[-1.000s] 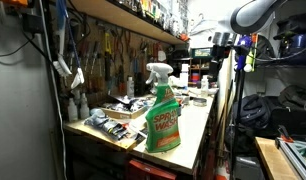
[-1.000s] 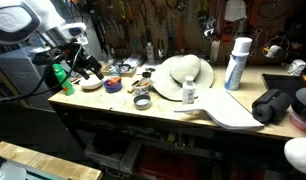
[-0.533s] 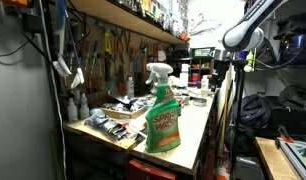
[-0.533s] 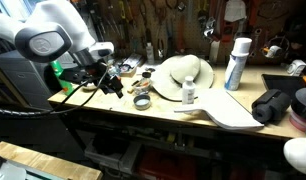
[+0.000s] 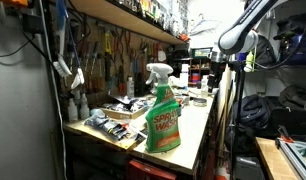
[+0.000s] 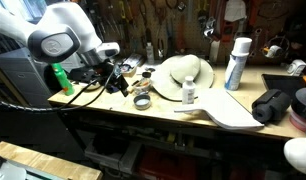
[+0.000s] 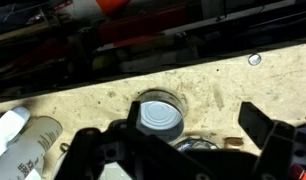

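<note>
My open fingers are spread across the silver tin can's rim (image 7: 183,113), and there is clear bench (image 7: 214,101) beside it. My gripper should therefore go down next until they are on both sides of the can's rim.
In the wrist view my gripper (image 7: 178,135) is open and empty, its two dark fingers spread wide above a worn wooden bench top (image 7: 208,80). A round silver tin can (image 7: 158,113) with a ridged lid stands upright under the gripper, closer to the finger on the left of the picture, and nothing touches it. In an exterior view the gripper (image 6: 119,82) hangs over the left part of the bench, close to a low grey round tin (image 6: 142,101). In an exterior view the gripper (image 5: 215,68) shows small at the far end of the bench.
A green spray bottle (image 5: 163,115) (image 6: 59,77) stands at the bench end. A straw hat (image 6: 183,75), a small white bottle (image 6: 189,93), a tall spray can (image 6: 236,63), a white board (image 6: 233,112) and a black bag (image 6: 276,105) lie further along. Tools hang behind.
The arm has swung from beside the bench end out over the bench top and lowered towards the tin can. The gripper stays open. Nothing on the bench has moved.
</note>
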Motion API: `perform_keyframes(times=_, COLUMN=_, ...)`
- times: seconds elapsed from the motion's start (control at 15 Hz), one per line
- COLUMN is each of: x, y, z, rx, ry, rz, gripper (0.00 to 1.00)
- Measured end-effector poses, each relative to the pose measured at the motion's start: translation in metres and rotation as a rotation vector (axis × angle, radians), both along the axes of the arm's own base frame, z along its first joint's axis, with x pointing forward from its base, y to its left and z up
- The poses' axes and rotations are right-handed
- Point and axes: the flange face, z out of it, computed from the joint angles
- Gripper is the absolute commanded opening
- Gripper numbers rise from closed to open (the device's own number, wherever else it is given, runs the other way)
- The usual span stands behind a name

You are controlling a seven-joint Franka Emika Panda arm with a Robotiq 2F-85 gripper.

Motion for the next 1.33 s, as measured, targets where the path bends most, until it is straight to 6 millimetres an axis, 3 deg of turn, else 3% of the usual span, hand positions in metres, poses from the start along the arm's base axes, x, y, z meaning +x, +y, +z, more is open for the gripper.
perform_keyframes(times=0.4, x=0.03, y=-0.006, z=-0.017, rx=-0.093, ry=-0.01, rz=0.097, gripper=1.0)
perform_keyframes(times=0.6, x=0.043, y=-0.013, z=-0.033, rx=-0.097, ry=0.025, rz=0.107, gripper=0.92)
perform_keyframes(times=0.67, x=0.046, y=-0.014, z=-0.04, rx=-0.092, ry=0.039, rz=0.108, gripper=0.84)
perform_keyframes(times=0.8, x=0.051, y=-0.016, z=-0.053, rx=-0.081, ry=0.062, rz=0.11, gripper=0.78)
perform_keyframes(times=0.87, x=0.053, y=-0.016, z=-0.059, rx=-0.075, ry=0.071, rz=0.114, gripper=0.62)
perform_keyframes(times=1.2, x=0.064, y=-0.014, z=-0.075, rx=-0.057, ry=0.093, rz=0.133, gripper=0.5)
perform_keyframes(times=1.27, x=0.067, y=-0.015, z=-0.076, rx=-0.06, ry=0.094, rz=0.135, gripper=0.43)
perform_keyframes(times=1.33, x=0.069, y=-0.017, z=-0.076, rx=-0.062, ry=0.095, rz=0.137, gripper=0.24)
